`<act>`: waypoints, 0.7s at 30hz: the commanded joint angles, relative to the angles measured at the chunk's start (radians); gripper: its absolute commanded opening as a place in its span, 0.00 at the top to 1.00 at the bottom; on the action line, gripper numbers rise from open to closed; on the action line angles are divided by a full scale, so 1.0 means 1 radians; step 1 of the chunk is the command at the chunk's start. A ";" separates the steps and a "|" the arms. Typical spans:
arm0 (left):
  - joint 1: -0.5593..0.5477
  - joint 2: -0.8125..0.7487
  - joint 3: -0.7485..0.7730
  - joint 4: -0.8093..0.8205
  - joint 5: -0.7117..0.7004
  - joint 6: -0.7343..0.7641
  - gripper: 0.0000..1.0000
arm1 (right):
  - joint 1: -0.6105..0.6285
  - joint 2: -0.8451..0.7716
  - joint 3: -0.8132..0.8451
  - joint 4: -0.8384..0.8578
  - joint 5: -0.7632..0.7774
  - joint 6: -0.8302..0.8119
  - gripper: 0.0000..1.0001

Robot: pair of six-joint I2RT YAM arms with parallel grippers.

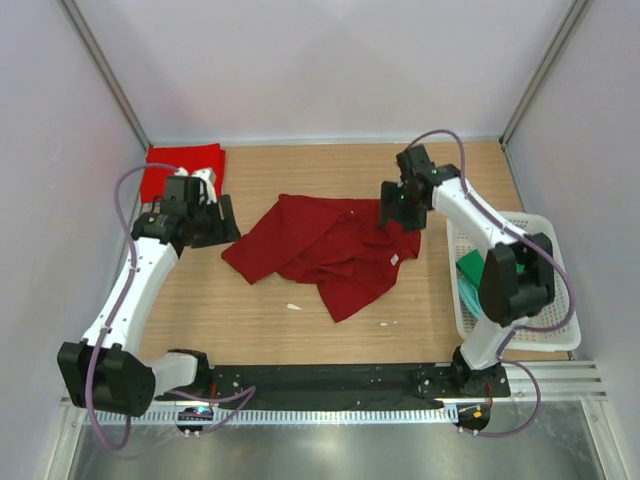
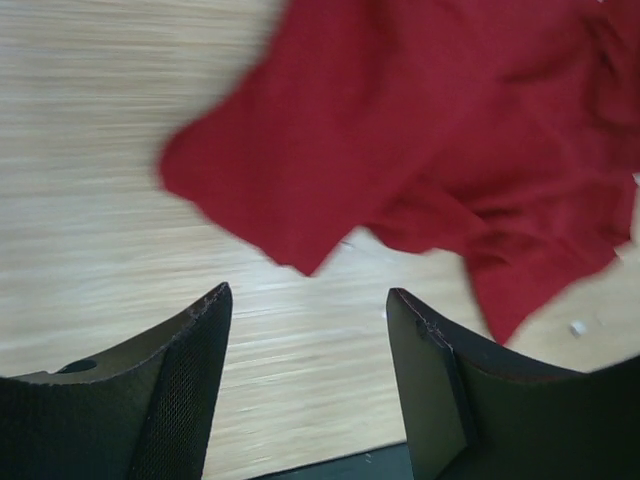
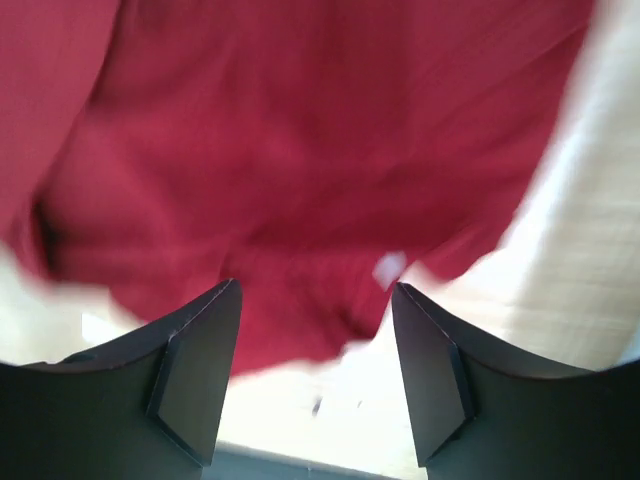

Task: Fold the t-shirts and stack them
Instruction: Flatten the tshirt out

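Observation:
The maroon t-shirt's middle [image 1: 335, 248] is bunched up in folds, so the robot's left gripper should go back to its near corner [image 1: 252, 277] and lift it together with the right gripper before folding.
A dark maroon t-shirt [image 1: 330, 250] lies crumpled and spread on the wooden table's middle. My left gripper [image 1: 215, 222] hovers just off its left edge, jaws open and holding nothing. In the left wrist view the maroon t-shirt [image 2: 430, 130] lies beyond the open left gripper [image 2: 308, 295], with bare wood between the fingers. My right gripper [image 1: 393, 208] is over the shirt's right corner, open. The right wrist view is blurred: the maroon cloth [image 3: 300, 130] lies on the table below the open right gripper [image 3: 316, 288], and nothing is pinched. A brighter red t-shirt [image 1: 185, 165] lies folded at the back left.
A white basket [image 1: 560, 290] stands at the right edge, holding a green t-shirt [image 1: 470, 265] and a teal one [image 1: 472, 295]. Small white scraps [image 1: 293, 306] lie on the wood near the maroon shirt. Walls close in the left, back and right.

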 commanded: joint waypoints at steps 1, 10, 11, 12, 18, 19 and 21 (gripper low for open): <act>-0.098 0.012 -0.047 0.185 0.305 -0.017 0.36 | 0.115 -0.214 -0.182 0.059 -0.180 -0.015 0.32; -0.538 0.280 0.069 0.265 0.158 0.189 0.35 | 0.208 -0.432 -0.622 0.253 -0.155 0.190 0.39; -0.587 0.309 0.095 0.262 0.132 0.204 0.36 | 0.208 -0.436 -0.639 0.263 -0.147 0.222 0.38; -0.602 0.332 0.108 0.259 0.048 0.206 0.37 | 0.208 -0.435 -0.653 0.279 -0.138 0.236 0.37; -0.603 0.426 0.149 0.141 -0.114 0.141 0.35 | 0.208 -0.389 -0.706 0.332 -0.092 0.292 0.35; -0.604 0.426 0.151 0.122 -0.179 0.143 0.35 | 0.208 -0.384 -0.707 0.329 -0.083 0.292 0.35; -0.598 0.402 0.123 0.113 -0.205 0.152 0.35 | 0.207 -0.389 -0.712 0.327 -0.057 0.301 0.36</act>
